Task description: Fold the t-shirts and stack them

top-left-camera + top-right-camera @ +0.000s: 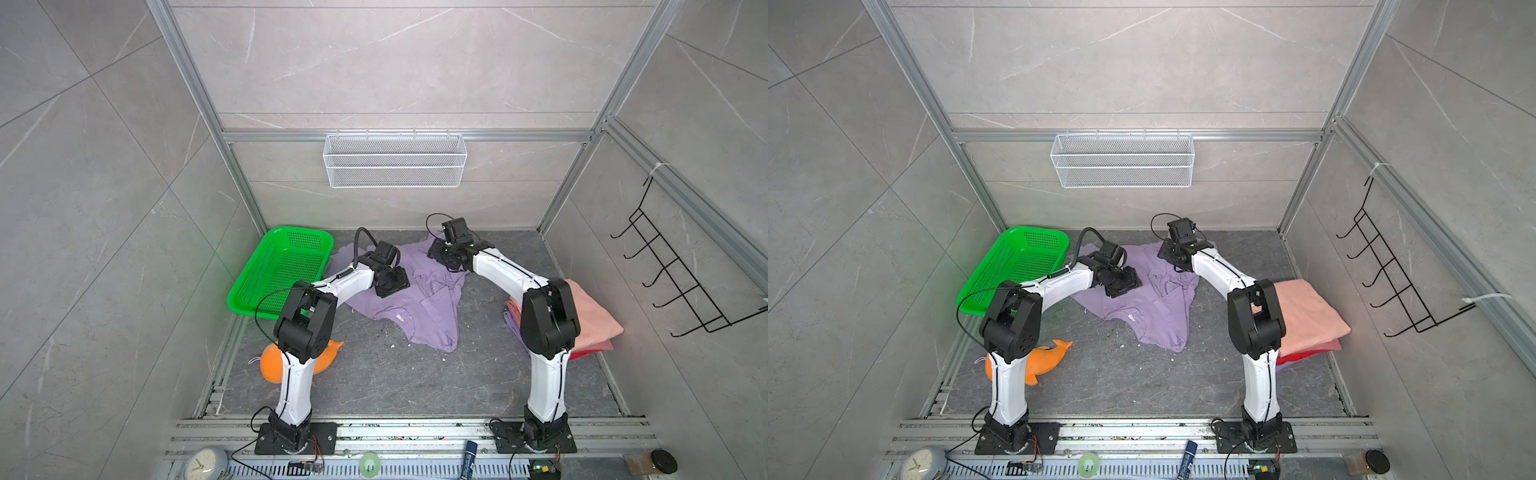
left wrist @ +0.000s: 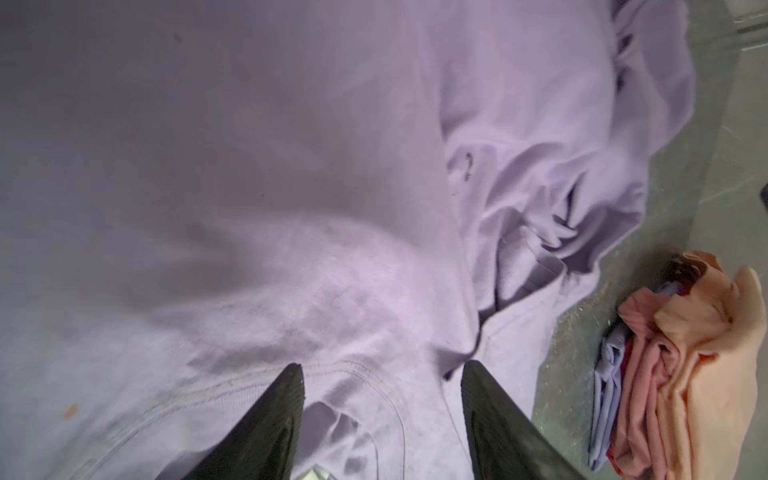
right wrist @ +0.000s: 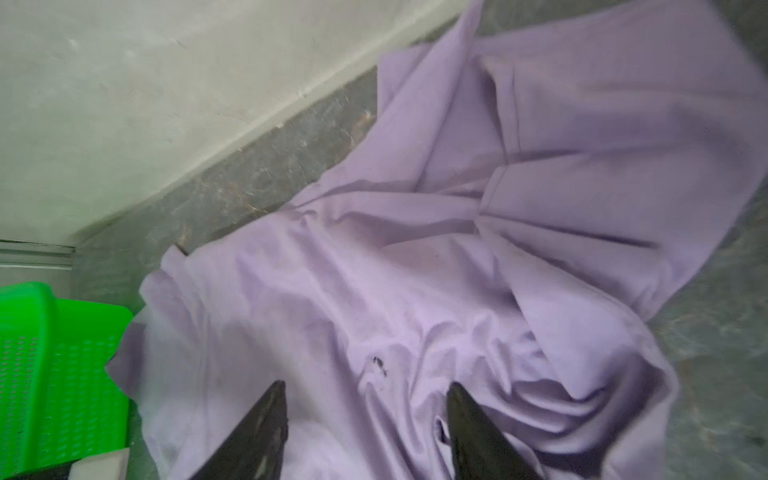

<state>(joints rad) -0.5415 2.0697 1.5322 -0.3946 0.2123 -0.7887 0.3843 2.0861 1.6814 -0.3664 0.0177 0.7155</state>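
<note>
The lilac-purple t-shirt has bunched wrinkles (image 1: 1165, 281) below my right gripper, so my right gripper should pinch the edge (image 1: 1190, 293) facing the stack and draw it out flat before folding.
A lilac-purple t-shirt (image 1: 430, 303) (image 1: 1163, 309) lies crumpled and unfolded on the grey floor at the middle back. My left gripper (image 1: 390, 286) (image 2: 382, 374) hovers low over its left part. Its jaws stand apart over the collar seam and do not pinch the cloth. My right gripper (image 1: 448, 258) (image 3: 365, 392) is open over the shirt's wrinkled far right part. A stack of folded t-shirts sits at the right behind my right arm. A salmon-pink shirt (image 1: 594, 311) (image 1: 1308, 311) is on top, with red (image 1: 1304, 355) and lilac (image 1: 512, 324) edges showing under it.
A green perforated basket (image 1: 278, 270) leans at the back left, right beside the shirt. An orange plush dolphin (image 1: 1046, 357) lies behind my left arm. A white wire basket (image 1: 395, 160) hangs on the back wall and a black hook rack (image 1: 673, 274) on the right wall.
</note>
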